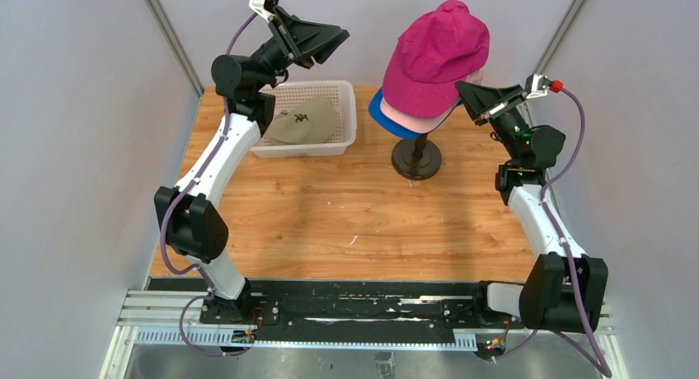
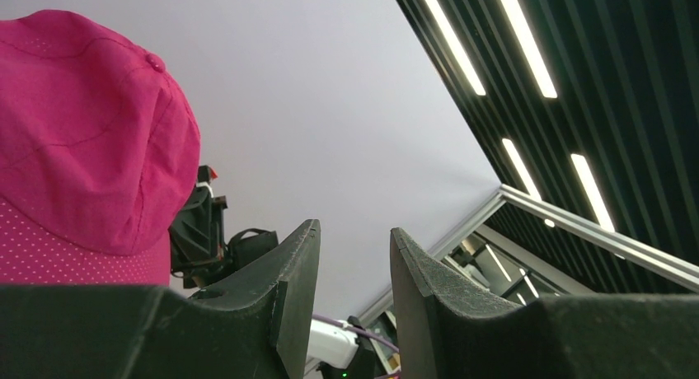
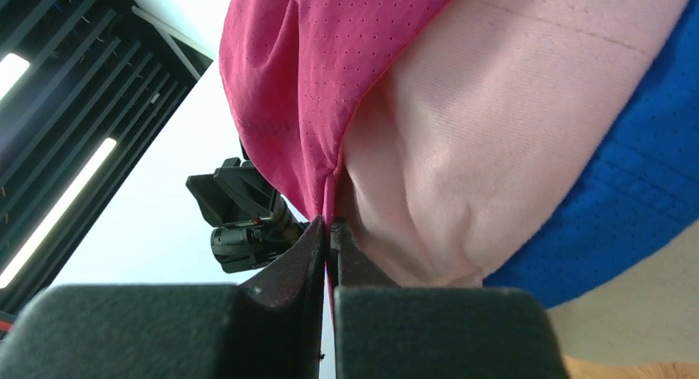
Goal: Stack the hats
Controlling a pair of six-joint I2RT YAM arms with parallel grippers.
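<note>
The magenta cap's brim (image 1: 419,94) is in line above the pink cap's brim (image 1: 415,122). My right gripper should go on pulling the magenta cap down until it fits snugly.
A magenta cap (image 1: 437,53) sits on top of a light pink cap (image 1: 412,119) and a royal blue cap (image 1: 387,119), stacked on a dark stand (image 1: 416,159). My right gripper (image 1: 463,93) is shut on the magenta cap's edge (image 3: 313,148); the pink cap (image 3: 494,132) and the blue cap (image 3: 635,206) show beside it. A khaki cap (image 1: 303,121) with a dark logo lies in the white basket (image 1: 346,123). My left gripper (image 1: 334,41) is open and empty, raised above the basket; in its view (image 2: 354,264) the magenta cap (image 2: 82,140) is at left. No black cap shows.
The wooden table (image 1: 346,222) lies between the arms. Grey walls close in on both sides and the back. The stand's round base rests right of the basket.
</note>
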